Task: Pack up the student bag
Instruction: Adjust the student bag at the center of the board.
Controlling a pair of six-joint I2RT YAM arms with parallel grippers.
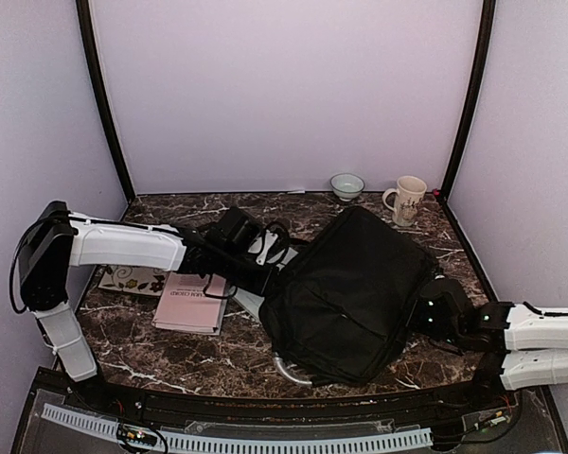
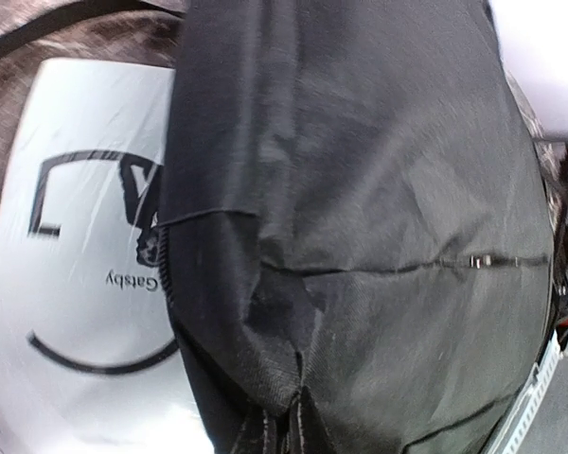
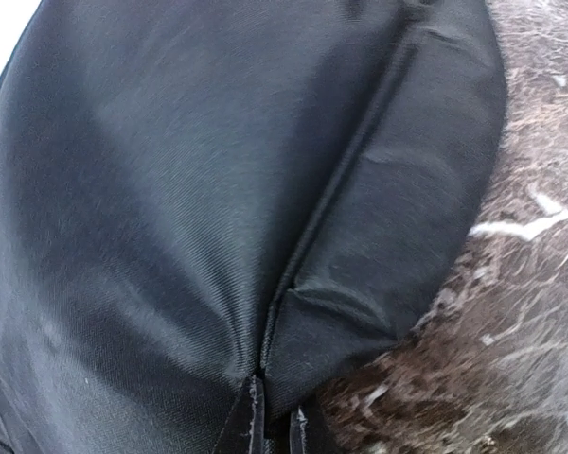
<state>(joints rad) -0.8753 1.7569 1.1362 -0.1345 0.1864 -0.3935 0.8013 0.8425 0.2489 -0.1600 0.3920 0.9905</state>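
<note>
I should turn the bag, which lies at a slant over the white book, straight and clear. After that, I should bring my left gripper to its near edge.
The black student bag lies flat in the middle of the marble table. My left gripper is shut on a pinch of the bag's fabric at its left edge; in the left wrist view the cloth bunches between the fingertips. My right gripper is shut on the bag's right edge, pinching the seam fold between its fingertips. A white book with black lettering lies under the bag's left side. A pink book lies left of the bag.
A patterned card or booklet lies beyond the pink book. A small bowl and a cream mug stand at the back. A curved silver piece pokes out under the bag's near edge.
</note>
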